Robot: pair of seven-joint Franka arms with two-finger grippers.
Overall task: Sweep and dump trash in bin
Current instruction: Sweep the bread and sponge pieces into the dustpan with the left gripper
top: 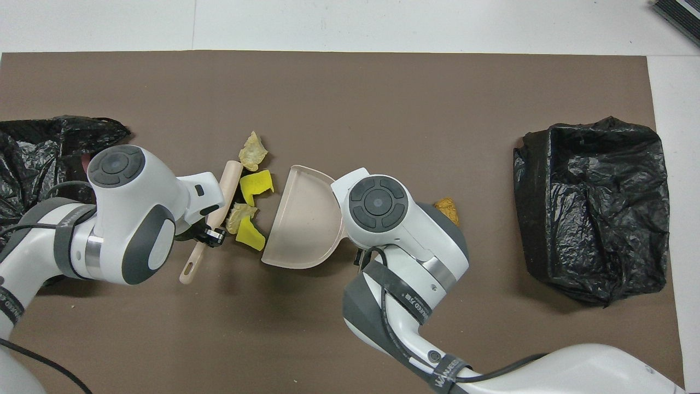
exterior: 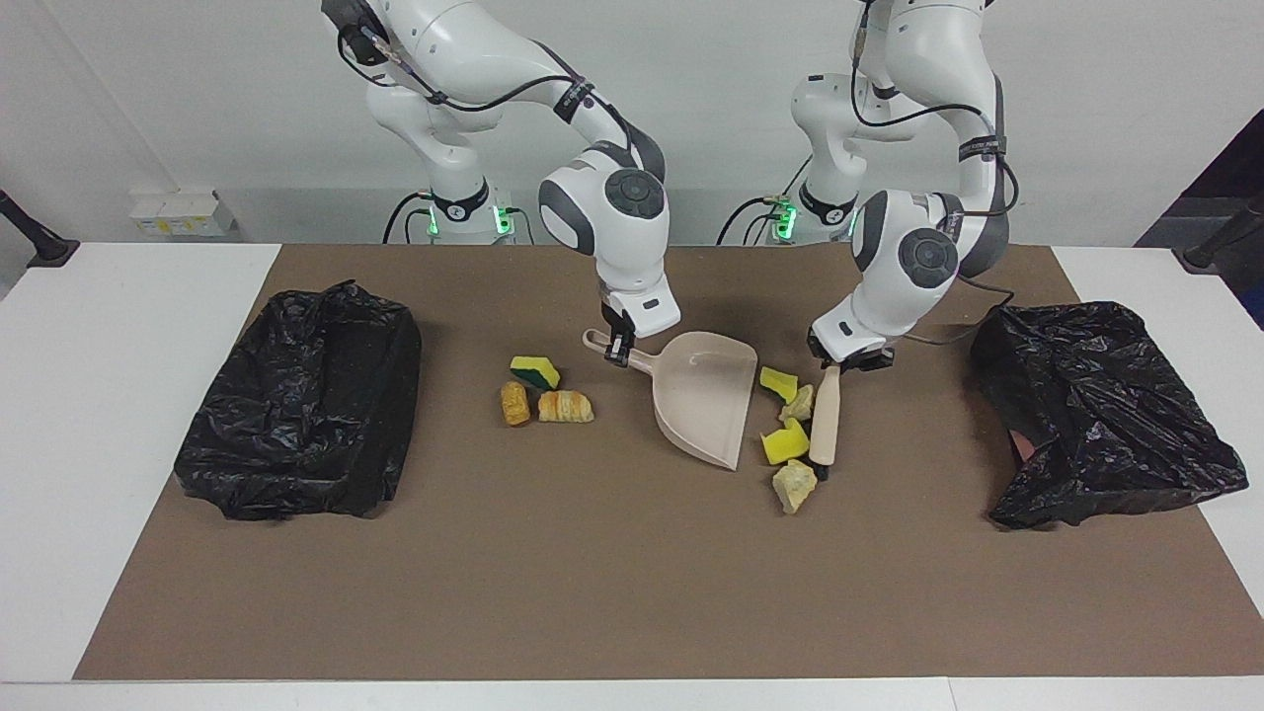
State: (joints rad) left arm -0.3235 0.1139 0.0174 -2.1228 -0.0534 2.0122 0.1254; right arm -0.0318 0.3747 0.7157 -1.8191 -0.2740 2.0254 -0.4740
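I should push the other scraps in with my left gripper, as the far bread piece [top: 253, 151] lies past the brush's tip, then return the brush behind that piece [top: 227, 145].
My right gripper [exterior: 614, 354] is shut on the handle of a beige dustpan [exterior: 703, 395], which rests on the brown mat with its mouth toward the left arm's end; it also shows in the overhead view [top: 303, 219]. My left gripper [exterior: 851, 362] is shut on a wooden-handled brush [exterior: 825, 425], whose bristles rest on the mat. Several scraps lie between brush and dustpan mouth: yellow sponge chunks [exterior: 785, 444] [top: 257, 183] and bread pieces [exterior: 795, 486] [top: 252, 157]. A green-sided sponge [exterior: 534, 371] and two bread pieces [exterior: 565, 406] lie beside the dustpan handle, toward the right arm's end.
A black bag-lined bin [exterior: 306, 430] stands at the right arm's end of the mat; it also shows in the overhead view [top: 593, 208]. A second black bag [exterior: 1101, 415] lies at the left arm's end. White table borders the mat.
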